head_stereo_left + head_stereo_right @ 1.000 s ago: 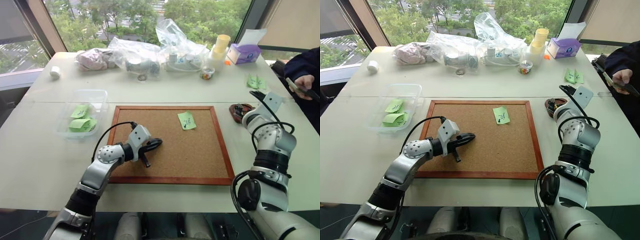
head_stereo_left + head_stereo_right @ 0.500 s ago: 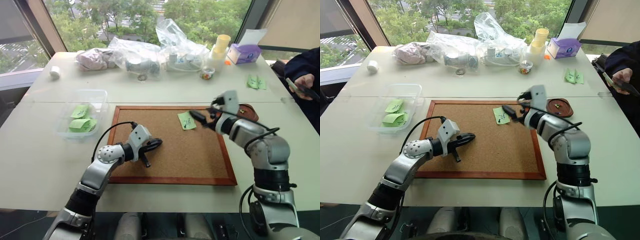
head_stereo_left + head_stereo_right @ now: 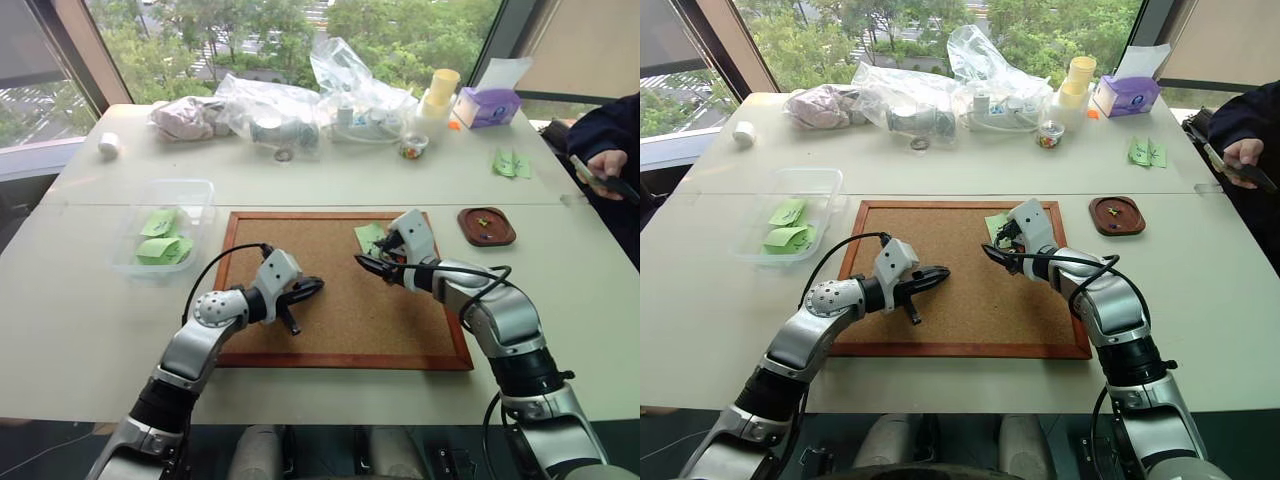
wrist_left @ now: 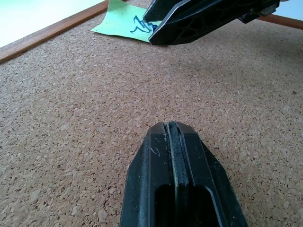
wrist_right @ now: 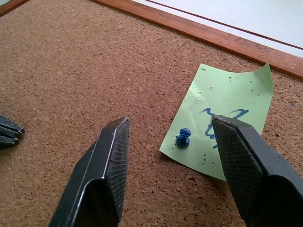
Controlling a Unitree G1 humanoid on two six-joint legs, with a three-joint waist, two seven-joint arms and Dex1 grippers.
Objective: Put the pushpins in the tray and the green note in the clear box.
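Observation:
I see the blue pushpin (image 5: 182, 138) going through the green note (image 3: 369, 238) near the note's edge, so the note will rise together with the pushpin when I pull.
The green note (image 5: 230, 107) lies on the corkboard (image 3: 330, 330) near its far right corner, held down by a blue pushpin (image 5: 182, 138). My right gripper (image 5: 170, 124) hovers open just above it, one finger on each side of the pin, touching neither pin nor paper. The left gripper (image 3: 308, 290) rests shut and empty over the board's left half, pointing toward the note (image 4: 124, 24). The brown oval tray (image 3: 486, 238) sits on the table right of the board with a small coloured bit in it. At the left stands the clear box (image 3: 200, 205), holding green slips.
Clear plastic bags (image 3: 300, 100), a cup of multicoloured bits (image 3: 413, 147), stacked yellow cups (image 3: 441, 92) and a purple tissue box (image 3: 487, 105) line the far side. More green slips (image 3: 513, 163) lie far right. A person's hand (image 3: 605, 165) shows at the right edge.
My right arm swung left from the tray to above the green note and turned so its fingers straddle the pin. The left arm stayed still.

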